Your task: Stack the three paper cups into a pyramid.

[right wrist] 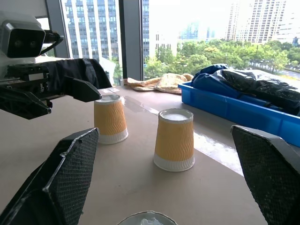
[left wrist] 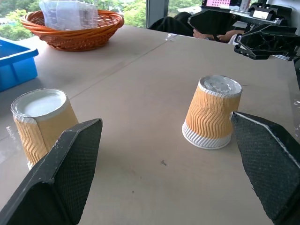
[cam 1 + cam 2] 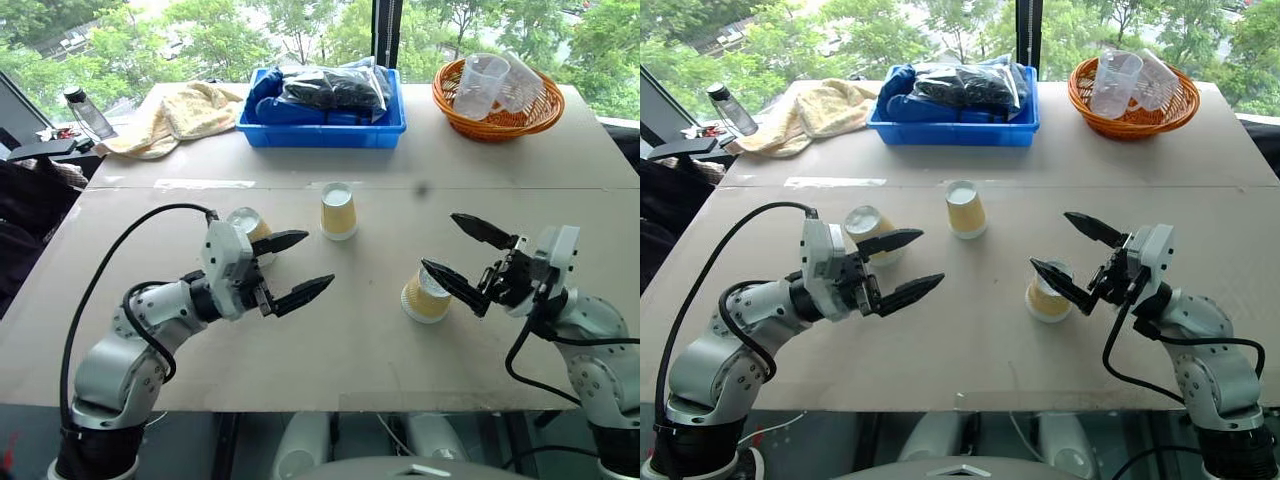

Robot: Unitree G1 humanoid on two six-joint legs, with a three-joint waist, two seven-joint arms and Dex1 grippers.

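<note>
The paper cups have flat closed bases [image 2: 41, 103] facing up, so a cup's wide rim [image 2: 206, 139] should sit steady across bases that are side by side when I lower that cup.
Three paper cups stand upside down and apart on the brown table. The middle cup [image 3: 339, 211] is farthest back. The left cup [image 3: 250, 232] sits just behind my left gripper [image 3: 318, 260], which is open and empty, pointing towards the table's centre. The right cup [image 3: 426, 296] stands just below and beside the lower finger of my right gripper [image 3: 440, 242], which is open, holds nothing and hovers above the cup. The right wrist view looks past the right cup's base [image 1: 143, 218] to the middle cup [image 1: 174, 139] and the left cup [image 1: 110, 119].
A blue bin [image 3: 322, 128] with dark bags stands at the back centre. An orange wicker basket [image 3: 497, 105] at the back right holds clear plastic cups. A yellow towel [image 3: 180, 110] and a bottle [image 3: 88, 112] lie at the back left.
</note>
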